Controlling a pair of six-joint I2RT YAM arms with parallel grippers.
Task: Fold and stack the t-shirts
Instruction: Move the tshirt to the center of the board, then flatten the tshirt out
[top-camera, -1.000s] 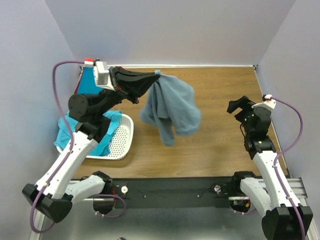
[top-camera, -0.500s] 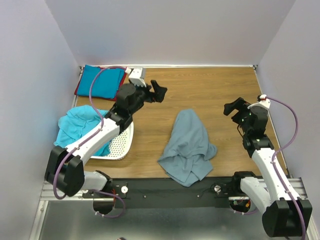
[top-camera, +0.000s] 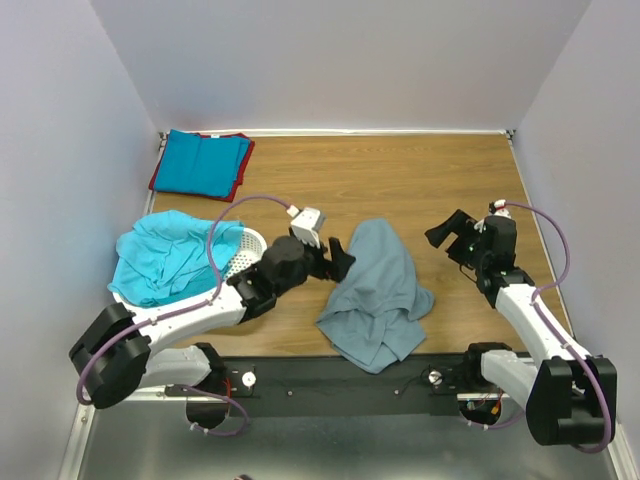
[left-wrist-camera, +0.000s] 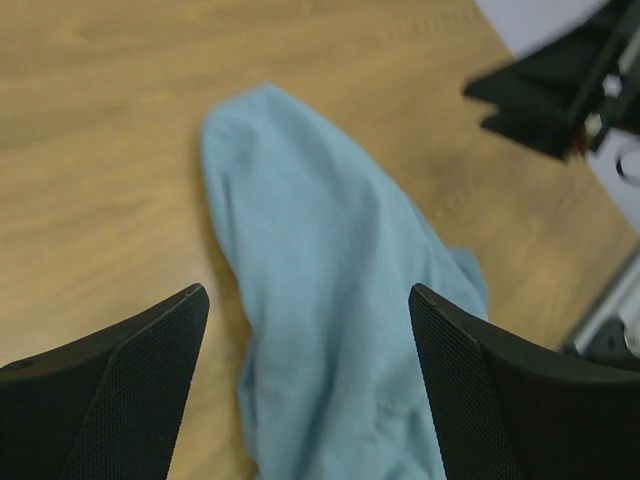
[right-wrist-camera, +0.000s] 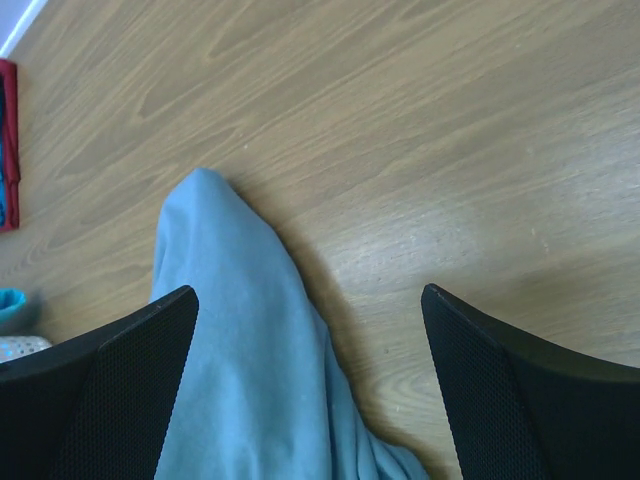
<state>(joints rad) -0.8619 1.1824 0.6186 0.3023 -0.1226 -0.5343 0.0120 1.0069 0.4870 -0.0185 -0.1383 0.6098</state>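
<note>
The grey-blue t-shirt (top-camera: 376, 264) is bunched together by soft folds (top-camera: 398, 312), so it will hang into a trailing point and stay partly folded when I raise its edge.
A large grey-blue t-shirt (top-camera: 378, 290) lies crumpled on the wooden table near the front edge. My left gripper (top-camera: 340, 262) hovers at its left side, open, with the cloth (left-wrist-camera: 320, 270) below and between the fingers but not held. My right gripper (top-camera: 445, 235) stands open to the shirt's right, looking at the shirt's upper end (right-wrist-camera: 240, 340). A turquoise t-shirt (top-camera: 165, 265) is heaped over the white basket (top-camera: 247, 243). A bright blue t-shirt (top-camera: 203, 162) lies folded on a red one (top-camera: 237, 186) at the back left.
The basket sits at the left, close behind my left arm. White walls close in the table on three sides. The black rail with the arm bases (top-camera: 340, 375) runs along the near edge. In the left wrist view the right arm (left-wrist-camera: 560, 90) shows at top right.
My left gripper opened and let go of the grey-blue shirt, which dropped from the air onto the near table. The left arm came down to the shirt's left side. The right gripper moved slightly left.
</note>
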